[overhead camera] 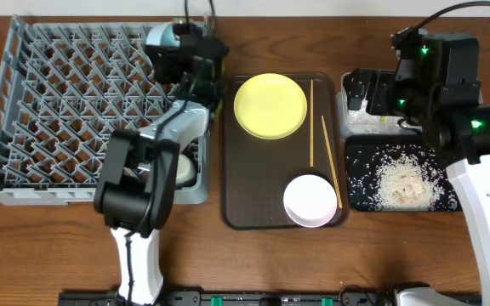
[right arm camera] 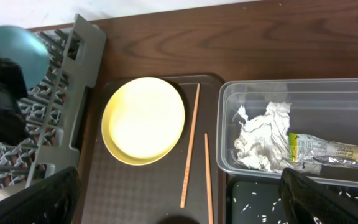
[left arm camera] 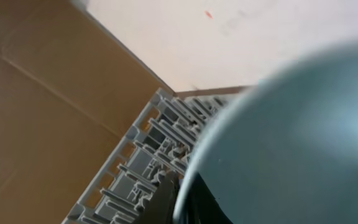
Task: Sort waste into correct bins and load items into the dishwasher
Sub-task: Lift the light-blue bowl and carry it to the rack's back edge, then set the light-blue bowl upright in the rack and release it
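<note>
The light blue bowl (overhead camera: 161, 35) is too far over the rack's back edge. My left gripper already holds it and should next tilt it and put it down on the rack's nearer pegs (right arm camera: 50, 88).
My left gripper (overhead camera: 179, 53) is shut on the rim of the light blue bowl (overhead camera: 161, 37), held above the back right corner of the grey dishwasher rack (overhead camera: 58, 110). In the left wrist view the bowl (left arm camera: 291, 137) fills the right side, over the rack (left arm camera: 145, 165). A small white cup (overhead camera: 184, 168) sits in the rack, partly behind the left arm. My right gripper (right arm camera: 188, 208) hangs open over the brown tray, near the clear bin (right arm camera: 229, 106) that holds tissue (right arm camera: 263, 137) and a wrapper (right arm camera: 328, 149). Rice (overhead camera: 401, 181) lies in the black bin (overhead camera: 360, 191).
The brown serving tray (overhead camera: 236, 195) carries the yellow plate (overhead camera: 270, 105), a white bowl (overhead camera: 310, 201) and two chopsticks (overhead camera: 312, 119) lying lengthwise along its right side. The right arm covers most of the clear bin from above. Brown cardboard (left arm camera: 42, 124) stands to the left of the rack.
</note>
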`<act>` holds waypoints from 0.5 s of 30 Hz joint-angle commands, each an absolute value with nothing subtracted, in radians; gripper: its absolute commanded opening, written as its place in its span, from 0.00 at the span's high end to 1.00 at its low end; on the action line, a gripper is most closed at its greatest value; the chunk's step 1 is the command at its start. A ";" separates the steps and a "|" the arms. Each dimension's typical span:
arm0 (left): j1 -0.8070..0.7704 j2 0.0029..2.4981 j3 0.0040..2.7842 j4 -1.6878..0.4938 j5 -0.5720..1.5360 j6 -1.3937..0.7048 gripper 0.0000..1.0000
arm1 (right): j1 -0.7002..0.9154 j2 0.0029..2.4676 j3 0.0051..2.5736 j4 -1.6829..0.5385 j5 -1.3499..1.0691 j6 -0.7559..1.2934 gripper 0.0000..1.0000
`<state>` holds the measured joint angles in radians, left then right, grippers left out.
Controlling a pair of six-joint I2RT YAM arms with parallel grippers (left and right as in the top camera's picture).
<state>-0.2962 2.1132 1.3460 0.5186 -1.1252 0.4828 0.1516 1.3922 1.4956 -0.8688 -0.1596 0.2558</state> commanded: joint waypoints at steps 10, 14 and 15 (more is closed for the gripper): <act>-0.298 2.138 1.348 0.708 -1.148 0.686 0.93 | 0.145 1.393 1.494 -0.869 -0.154 0.265 0.01; -0.297 2.138 1.348 0.751 -1.124 0.721 0.93 | 0.145 1.393 1.494 -0.869 -0.154 0.265 0.01; -0.296 2.140 1.348 0.750 -1.113 0.721 0.93 | 0.145 1.393 1.494 -0.869 -0.154 0.265 0.01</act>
